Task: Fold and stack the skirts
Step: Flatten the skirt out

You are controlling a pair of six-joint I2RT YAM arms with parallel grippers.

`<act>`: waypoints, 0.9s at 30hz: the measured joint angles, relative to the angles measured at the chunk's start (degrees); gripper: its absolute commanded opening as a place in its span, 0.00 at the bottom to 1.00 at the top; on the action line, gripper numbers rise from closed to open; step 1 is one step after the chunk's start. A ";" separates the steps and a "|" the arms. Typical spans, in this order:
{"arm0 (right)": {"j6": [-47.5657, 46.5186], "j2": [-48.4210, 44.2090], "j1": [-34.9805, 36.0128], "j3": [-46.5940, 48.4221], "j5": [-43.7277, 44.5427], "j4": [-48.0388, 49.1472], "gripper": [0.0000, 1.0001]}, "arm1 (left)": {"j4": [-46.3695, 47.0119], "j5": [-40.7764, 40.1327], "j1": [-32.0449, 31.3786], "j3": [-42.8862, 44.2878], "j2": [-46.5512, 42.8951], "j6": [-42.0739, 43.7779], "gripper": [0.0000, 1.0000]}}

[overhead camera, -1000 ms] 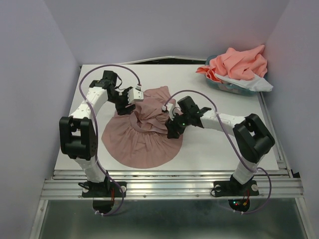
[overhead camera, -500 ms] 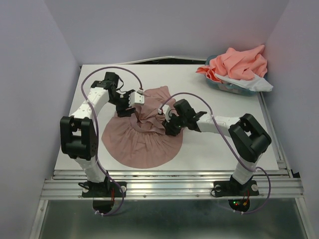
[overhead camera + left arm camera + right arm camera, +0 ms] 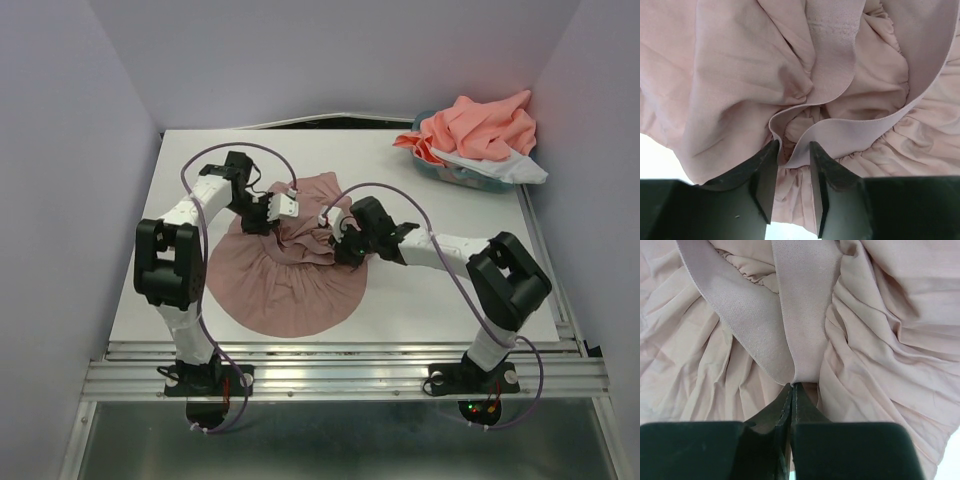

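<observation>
The skirt's waistband (image 3: pixel 298 258) lies slack between the robot's grippers, so the left gripper should pinch the waistband fold (image 3: pixel 793 159) and lift it tight with the right gripper before folding.
The mauve-pink pleated skirt (image 3: pixel 285 275) lies spread on the white table (image 3: pixel 440 290), bunched at its middle. My left gripper (image 3: pixel 284 206) is at the bunch's upper left. In the left wrist view this gripper (image 3: pixel 793 149) stands part open, with a fold of the smooth waistband (image 3: pixel 832 55) lying between its fingertips. My right gripper (image 3: pixel 337 240) is at the bunch's right side. Close up, the right gripper (image 3: pixel 792 386) is shut on a doubled strip of waistband (image 3: pixel 800 315). More skirts, coral (image 3: pixel 480 125) and pale white-blue (image 3: pixel 515 168), are heaped at the back right.
The teal basket (image 3: pixel 455 176) under the heap stands at the table's back right corner. Purple cables loop over both arms. Grey walls close in the left, back and right sides. The metal rail with the arm bases runs along the near edge.
The right jaws have closed fully onto the waistband. The left jaws have narrowed around a waistband fold, and the left arm has swung a little right, toward the bunch.
</observation>
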 measured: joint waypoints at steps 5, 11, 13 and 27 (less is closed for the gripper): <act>1.03 -3.80 -0.20 0.02 1.75 -3.19 0.01 | 0.15 -0.17 0.24 -0.02 -0.39 -0.63 0.00; 2.27 -9.03 -4.74 3.74 1.73 -11.78 0.01 | -0.35 2.03 3.10 -0.13 -7.96 -2.69 0.00; 2.40 -9.94 -6.58 6.16 1.73 -14.38 0.01 | -0.59 3.37 4.61 -0.11 -11.02 -3.93 0.00; 3.28 -15.61 -10.03 14.21 -5.75 -28.65 0.01 | 1.57 9.25 5.51 -13.16 -39.76 -10.51 0.00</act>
